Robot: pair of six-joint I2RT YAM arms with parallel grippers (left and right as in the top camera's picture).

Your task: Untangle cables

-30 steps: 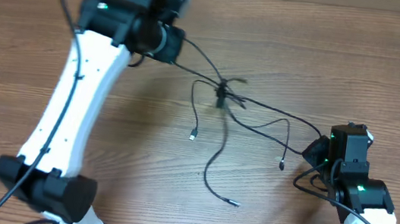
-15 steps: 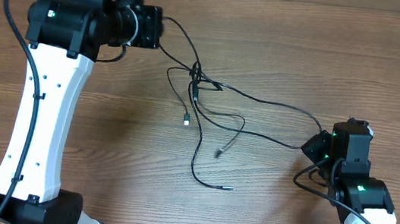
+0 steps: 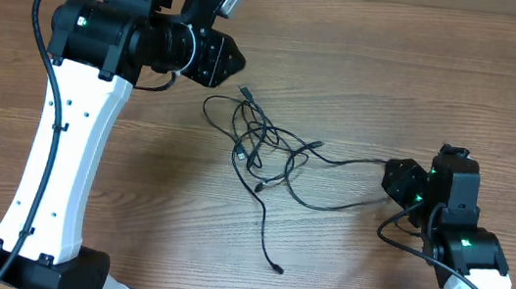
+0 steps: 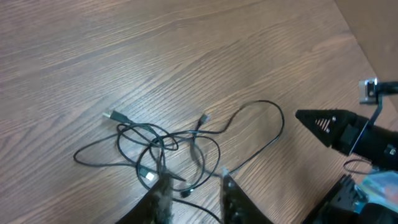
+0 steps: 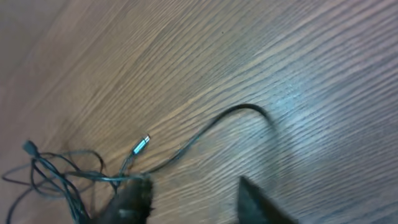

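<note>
My right gripper is out at the wide cable loop's end (image 3: 378,162), away from the strands of cable that cross. So my left gripper should go into the heap (image 3: 255,126) and raise pieces there.
The thin black cables (image 3: 260,147) lie in a loose tangled bunch on the wooden table between my arms. One tail runs down to a plug end (image 3: 277,268); one strand runs right toward my right gripper (image 3: 390,174). My left gripper (image 3: 234,60) hovers up and left of the bunch, open and empty. In the left wrist view the bunch (image 4: 155,146) lies just beyond the open fingers (image 4: 194,180). In the right wrist view the fingers (image 5: 193,186) are apart; a strand (image 5: 205,130) and a silvery plug (image 5: 142,144) lie ahead of them, the strand passing by the left finger.
The wooden table (image 3: 395,73) extends all around the bunch. The left arm's white link (image 3: 64,160) stands over the table's left side. The right arm's body (image 3: 467,249) is at the lower right with its own thick wires.
Both grippers held cable loops stretched between them, the plug ends hanging free; now both are open, and the cables have dropped slack into a loose bunch on the table. The right gripper has shifted slightly left.
</note>
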